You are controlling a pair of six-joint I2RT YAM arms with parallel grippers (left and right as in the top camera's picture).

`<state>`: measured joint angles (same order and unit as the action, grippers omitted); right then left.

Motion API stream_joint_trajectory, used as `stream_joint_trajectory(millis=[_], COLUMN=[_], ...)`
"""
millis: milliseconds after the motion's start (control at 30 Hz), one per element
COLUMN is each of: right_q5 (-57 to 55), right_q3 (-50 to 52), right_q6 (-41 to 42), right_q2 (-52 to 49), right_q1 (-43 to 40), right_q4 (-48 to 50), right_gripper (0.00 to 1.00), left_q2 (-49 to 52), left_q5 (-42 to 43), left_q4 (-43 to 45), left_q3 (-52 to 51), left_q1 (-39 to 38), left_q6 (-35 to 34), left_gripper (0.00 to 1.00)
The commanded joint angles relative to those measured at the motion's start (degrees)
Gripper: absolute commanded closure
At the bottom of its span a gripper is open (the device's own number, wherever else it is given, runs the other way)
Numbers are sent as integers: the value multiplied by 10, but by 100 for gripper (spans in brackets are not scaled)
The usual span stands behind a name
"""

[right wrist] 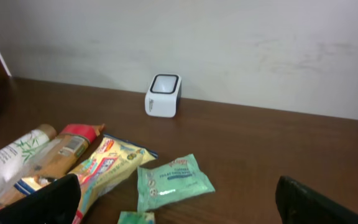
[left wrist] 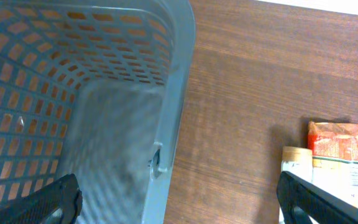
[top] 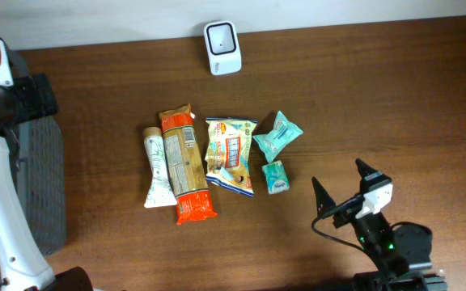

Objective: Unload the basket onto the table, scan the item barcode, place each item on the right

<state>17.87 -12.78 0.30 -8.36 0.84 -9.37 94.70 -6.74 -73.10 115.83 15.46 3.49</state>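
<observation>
The teal wipes packet (top: pixel 277 137) lies at a slant next to the yellow snack bag, far from my left gripper at the basket. So my right gripper should first turn the packet (top: pixel 284 129) straight.
A white barcode scanner (top: pixel 222 47) (right wrist: pixel 163 95) stands at the table's far edge by the wall. Mid-table, side by side, lie a white tube (top: pixel 158 167), an orange-red packet (top: pixel 186 164), a yellow snack bag (top: pixel 230 155), a teal wipes packet (top: pixel 277 136) (right wrist: pixel 173 180) and a small teal packet (top: pixel 276 177). My right gripper (top: pixel 345 187) (right wrist: pixel 179 208) is open and empty, right of the items and pointing toward them. My left gripper (left wrist: pixel 179 208) is open and empty, straddling the rim of a grey basket (left wrist: pixel 73 93); the tube (left wrist: pixel 297 165) and orange packet (left wrist: pixel 335 146) show at its right.
The grey mesh basket (top: pixel 43 186) sits at the table's left side, under the left arm. Bare brown wood surrounds the row of items and runs up to the scanner. A white wall backs the table.
</observation>
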Motion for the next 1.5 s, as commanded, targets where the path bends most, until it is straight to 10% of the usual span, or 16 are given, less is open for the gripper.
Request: stream_joint_trajectory(millis=[0, 300, 400, 533, 867, 1033, 1133, 1300, 1467], right_q5=[25, 153, 219, -10, -7, -17, -20, -37, -76], right_q3=[-107, -584, -591, -590, -590, -590, -607, -731, -814], right_q6=[6, -85, 55, 332, 367, 366, 304, -152, -186], right_q2=[-106, -616, -765, -848, -1026, -1084, -1081, -1081, -1074], right_q1=[3, 3, 3, 10, 82, 92, 87, 86, 101], right_q4=[-49, -437, -365, -361, -223, -217, -230, -331, -459], right_gripper=[1, 2, 6, 15, 23, 42, 54, 35, 23], left_q2=[-8, -8, -8, -8, -8, -8, -8, -8, -8], left_q5=[-6, -6, -6, -6, -6, -6, -6, -6, -6], left_q4=[1, 1, 1, 1, 1, 1, 1, 1, 1], left_q3=[3, 3, 3, 3, 3, 3, 3, 3, 3], left_q1=[1, 1, 1, 1, 1, 1, 1, 1, 1], left_q6=[7, 7, 7, 7, 7, 7, 7, 7, 7], left_gripper=[1, 1, 1, 1, 1, 1, 1, 1, 1])
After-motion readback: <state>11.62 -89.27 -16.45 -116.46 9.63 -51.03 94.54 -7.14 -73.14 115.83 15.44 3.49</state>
